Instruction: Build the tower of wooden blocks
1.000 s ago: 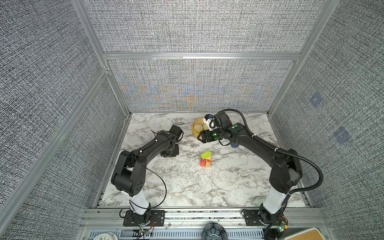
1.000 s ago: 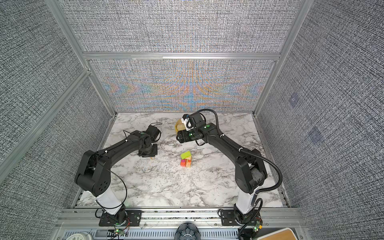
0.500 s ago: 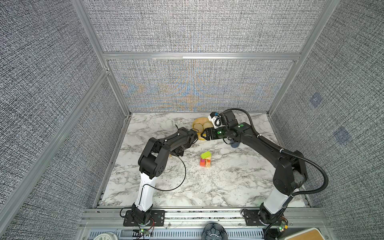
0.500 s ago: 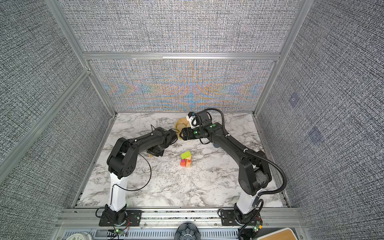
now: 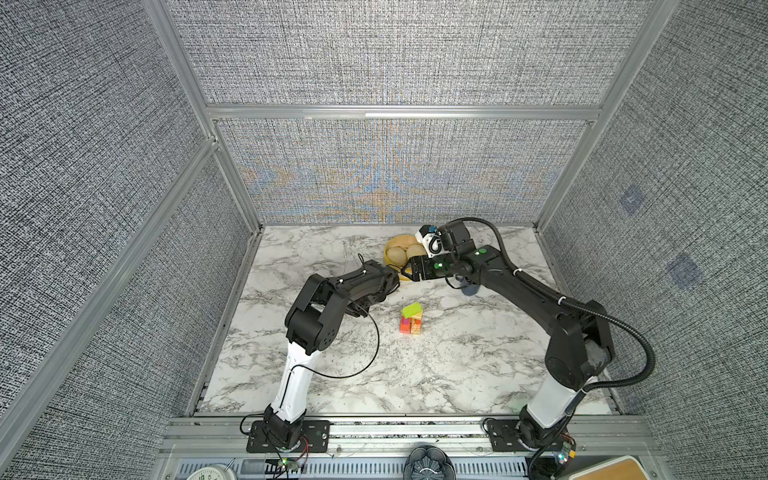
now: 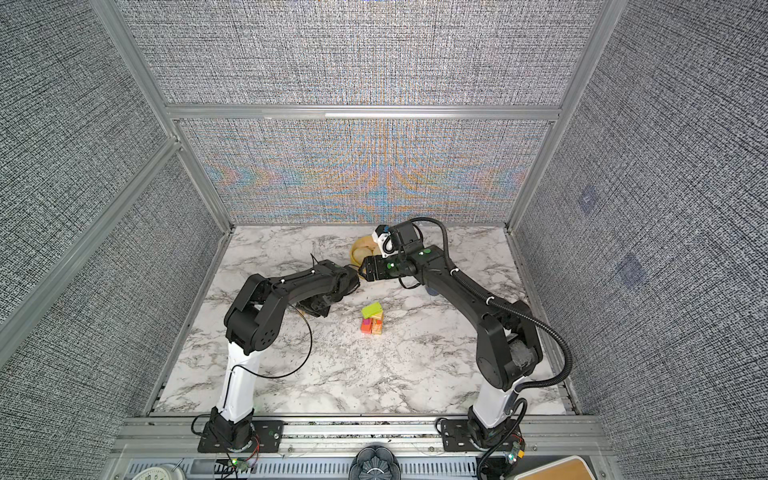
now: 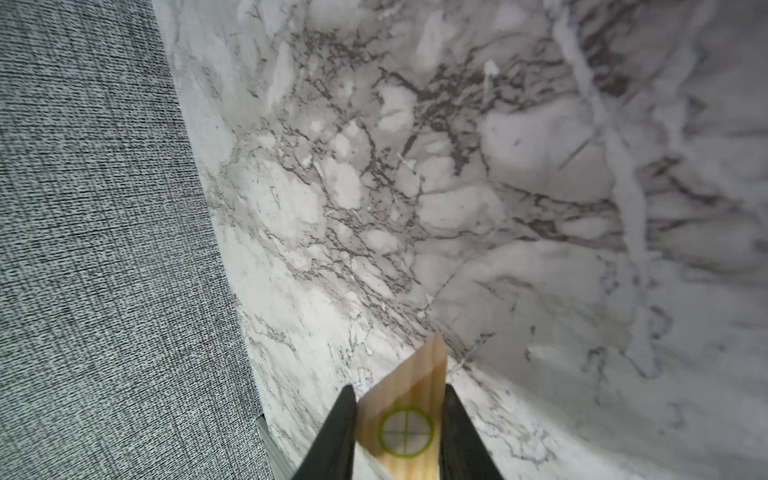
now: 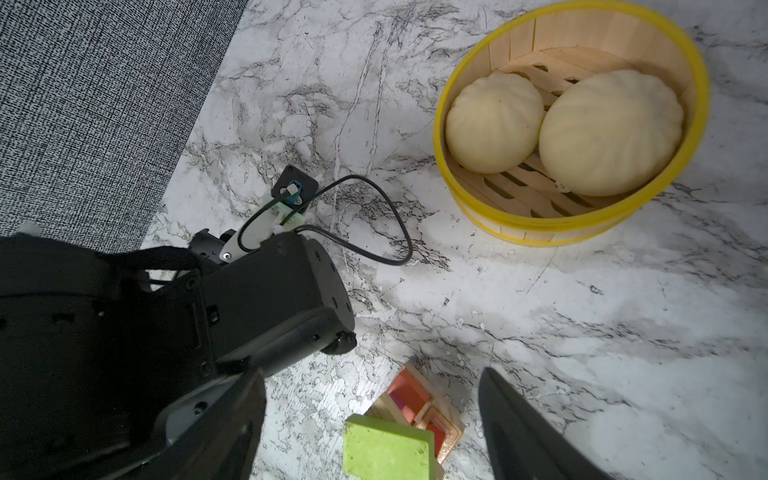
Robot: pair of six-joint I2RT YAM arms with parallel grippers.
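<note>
Next, I put the tan wood block (image 7: 406, 420) down on the clear marble (image 5: 344, 322) and pick it up again from above before placing it, because it sits at a slant in my tilted left gripper.
The tower (image 5: 411, 319) (image 6: 372, 319) stands mid-table: orange and tan blocks at the base, pink and red above, and a lime green slab (image 8: 388, 451) on top, sitting askew. My left gripper (image 7: 399, 390) is shut on a plain tan wood block (image 7: 419, 382) with a green circle mark, held over bare marble. In both top views that gripper is tucked under its own forearm (image 6: 316, 308), left of the tower. My right gripper (image 8: 370, 372) (image 5: 405, 270) hangs open, high and behind the tower, with nothing between its fingers.
A round yellow steamer basket (image 8: 540, 226) (image 5: 390, 249) with two buns sits at the back, close to the right gripper. A blue object (image 5: 469, 289) lies partly hidden under the right arm. The left wrist's cable (image 8: 374, 249) loops over the marble. Grey fabric walls enclose the table.
The left arm has lowered its gripper a little and swung toward the middle. The right gripper has shifted slightly right, staying open.
</note>
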